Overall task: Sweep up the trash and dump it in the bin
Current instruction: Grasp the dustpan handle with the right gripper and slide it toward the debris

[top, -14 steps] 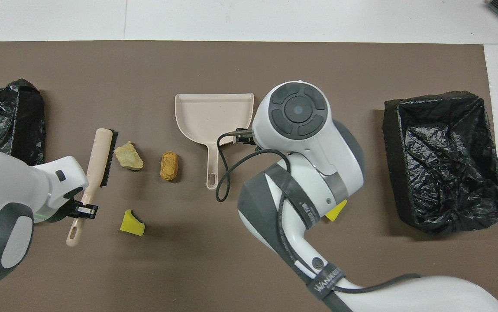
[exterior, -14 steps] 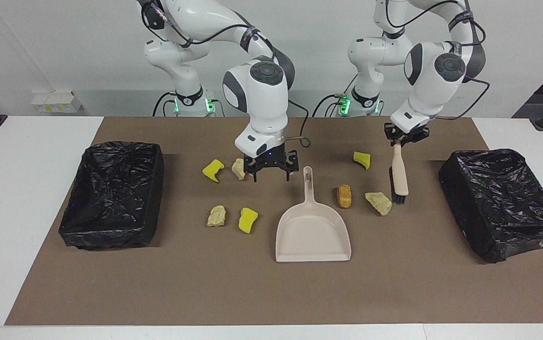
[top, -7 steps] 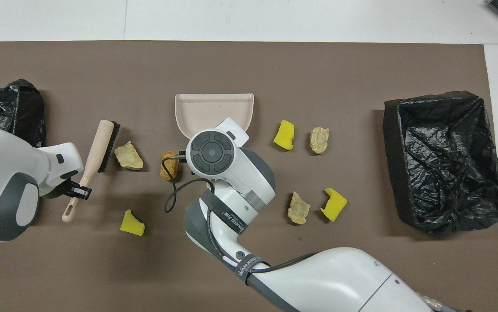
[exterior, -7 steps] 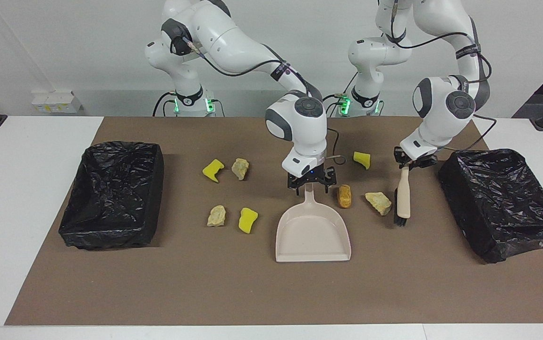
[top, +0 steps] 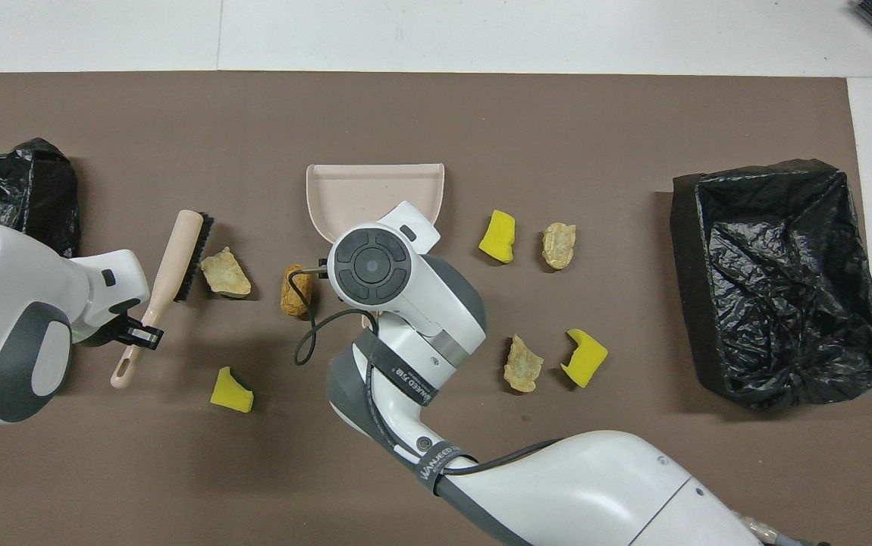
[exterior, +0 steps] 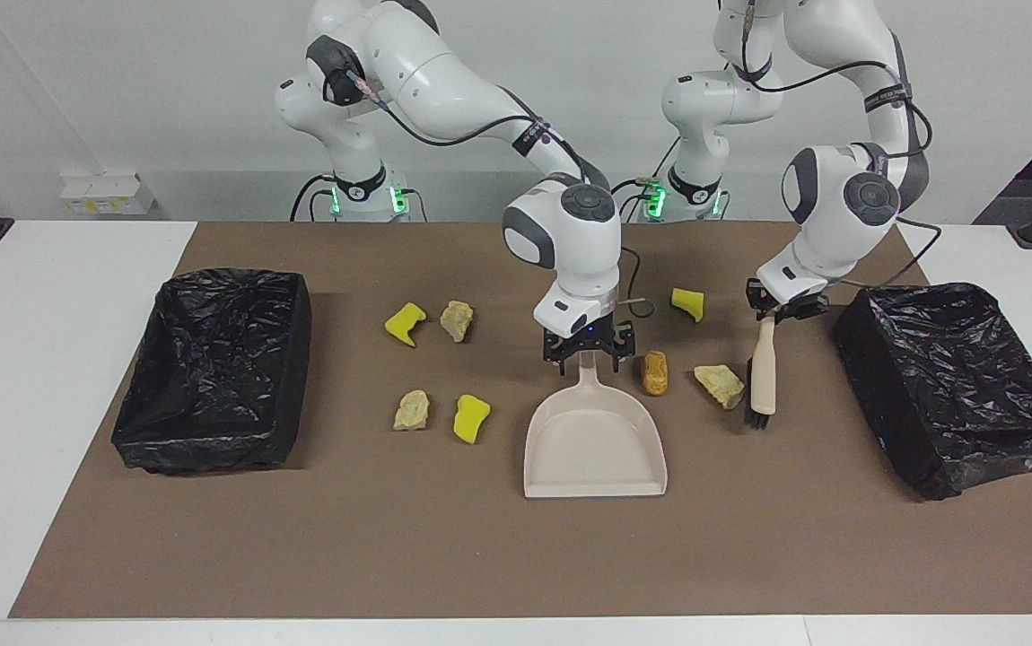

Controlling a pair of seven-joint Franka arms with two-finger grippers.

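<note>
The robot's left gripper should move back while the right gripper turns the dustpan toward the lump point(exterior: 654, 372), because the dustpan's open edge point(exterior: 595, 494) points away from the orange-brown lump.
Several trash pieces lie on the brown mat: a yellow bit point(exterior: 405, 324), a beige chunk point(exterior: 457, 320), another beige chunk point(exterior: 412, 409) and a yellow bit point(exterior: 471, 418) toward the right arm's end. An orange-brown lump point(exterior: 655, 372), a beige chunk point(exterior: 719, 384) and a yellow bit point(exterior: 687, 303) lie toward the left arm's end. The beige dustpan point(exterior: 595, 444) rests flat mid-mat. My right gripper point(exterior: 586, 352) is down at its handle tip. My left gripper point(exterior: 781, 309) is shut on the brush point(exterior: 764, 372) handle, bristles beside the beige chunk point(top: 225, 274).
A black-bagged bin point(exterior: 202, 453) stands at the right arm's end of the table. A second bin point(exterior: 875, 341) stands at the left arm's end, close to the brush. The mat's edge point(top: 406, 76) borders white tabletop.
My right gripper crossed from beside the beige chunk to the dustpan handle and dropped onto it. My left gripper carried the brush down beside the beige chunk.
</note>
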